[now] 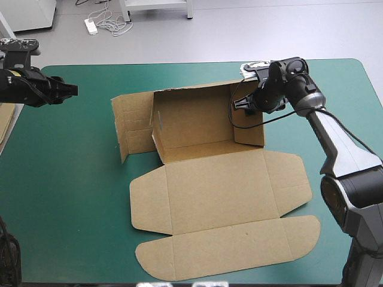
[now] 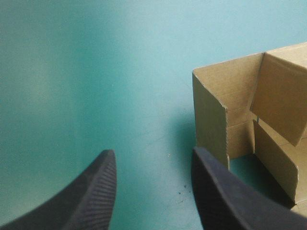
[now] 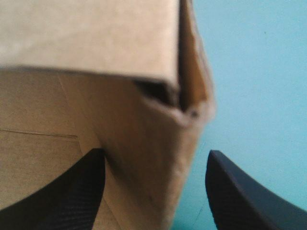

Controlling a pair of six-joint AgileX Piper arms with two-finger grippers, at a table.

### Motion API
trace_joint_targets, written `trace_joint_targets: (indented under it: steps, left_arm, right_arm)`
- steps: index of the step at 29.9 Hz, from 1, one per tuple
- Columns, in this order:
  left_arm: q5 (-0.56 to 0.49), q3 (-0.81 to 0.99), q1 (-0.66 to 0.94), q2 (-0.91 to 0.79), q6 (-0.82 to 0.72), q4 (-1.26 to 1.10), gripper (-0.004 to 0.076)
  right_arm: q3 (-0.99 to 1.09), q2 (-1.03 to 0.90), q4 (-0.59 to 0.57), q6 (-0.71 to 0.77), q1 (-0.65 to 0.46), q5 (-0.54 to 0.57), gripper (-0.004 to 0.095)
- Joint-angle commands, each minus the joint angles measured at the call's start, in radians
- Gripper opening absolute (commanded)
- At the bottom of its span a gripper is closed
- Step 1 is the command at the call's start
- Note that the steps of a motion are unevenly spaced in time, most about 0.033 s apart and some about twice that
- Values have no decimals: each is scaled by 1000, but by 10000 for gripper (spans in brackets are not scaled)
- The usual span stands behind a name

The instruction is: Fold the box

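A crease (image 1: 212, 156) joins the lid to the box, so when I lift the box's side, I expect the whole box (image 1: 194, 116) and its lid to come along together.
The brown box (image 1: 203, 179) lies mid-table with its rear and side walls raised and its long lid flat toward the front edge. My right gripper (image 1: 246, 103) is at the top of the box's right wall (image 1: 248, 128). In the right wrist view the right gripper (image 3: 153, 187) is open and straddles that wall (image 3: 144, 124), one finger inside the box and one outside. My left gripper (image 1: 69, 89) hovers near the table's left edge, well away from the box. It is open (image 2: 153, 191) over bare cover, with the box's left flap (image 2: 225, 96) ahead and to one side.
The teal-green cover (image 1: 72, 179) is bare to the left of the box and along the far edge. An edge of more brown board (image 1: 5, 122) shows at the table's left edge. The box's left flap (image 1: 128, 125) stands upright.
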Motion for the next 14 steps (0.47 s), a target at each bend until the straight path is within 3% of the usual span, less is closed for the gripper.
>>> trace_joint_targets:
  steps: [1,14]
  left_arm:
    - [-71,-28,0,-32,3,-29,351]
    - [-101,-28,0,-19,17,-25,351]
  right_arm:
    - [-14,-79,6,-21,5,-26,583]
    - [335,-303,-45,20,36,-285,581]
